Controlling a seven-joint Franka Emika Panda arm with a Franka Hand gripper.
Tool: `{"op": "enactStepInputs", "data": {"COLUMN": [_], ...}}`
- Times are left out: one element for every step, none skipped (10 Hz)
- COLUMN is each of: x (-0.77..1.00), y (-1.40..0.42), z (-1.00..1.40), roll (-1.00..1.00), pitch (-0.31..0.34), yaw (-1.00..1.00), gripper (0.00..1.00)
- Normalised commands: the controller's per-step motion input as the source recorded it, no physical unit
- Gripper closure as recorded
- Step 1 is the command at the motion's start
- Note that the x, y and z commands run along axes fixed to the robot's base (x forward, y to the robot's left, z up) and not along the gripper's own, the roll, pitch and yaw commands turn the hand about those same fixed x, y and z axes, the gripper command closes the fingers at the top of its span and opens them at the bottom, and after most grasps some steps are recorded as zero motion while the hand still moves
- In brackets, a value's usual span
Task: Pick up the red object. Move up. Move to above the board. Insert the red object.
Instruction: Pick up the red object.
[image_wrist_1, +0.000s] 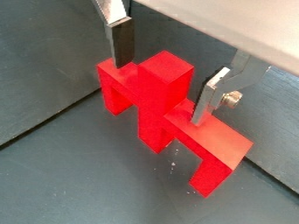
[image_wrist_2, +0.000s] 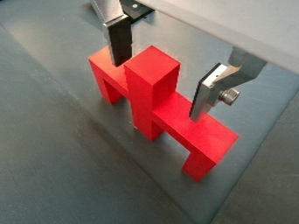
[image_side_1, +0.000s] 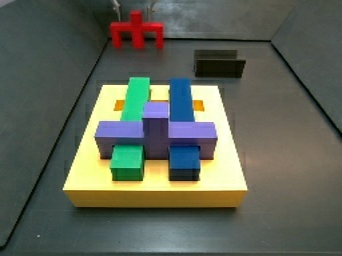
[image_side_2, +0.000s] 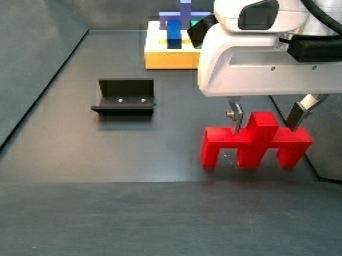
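Observation:
The red object will sit across both the green and blue blocks, and its legs will sink in, when I push it down, because there are open slots on either side of the blocks.
The red object stands on the dark floor, a bar with downward legs and an upright stub. It shows in both wrist views and in both side views. My gripper is over it, open, with one finger on each side of the stub and a gap to each; it also shows in a wrist view and a side view. The fingertips are below the stub's top. The yellow board lies apart, bearing green, blue and purple blocks.
The fixture, a dark bracket, stands on the floor left of the red object; it also shows in a side view. The board's corner shows at the back. Grey walls enclose the floor.

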Motion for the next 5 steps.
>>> {"op": "enactStepInputs", "data": {"x": [-0.04,-0.03,0.00,0.00,0.00], "y": [0.01,0.00,0.00,0.00,0.00], "z": [-0.07,-0.05,0.00,0.00,0.00], "roll": [0.00,0.00,0.00,0.00,0.00], "pitch": [-0.007,0.000,0.000,0.000,0.000], "yaw": [0.00,0.00,0.00,0.00,0.00], "gripper": [0.00,0.00,0.00,1.00,1.00]}}
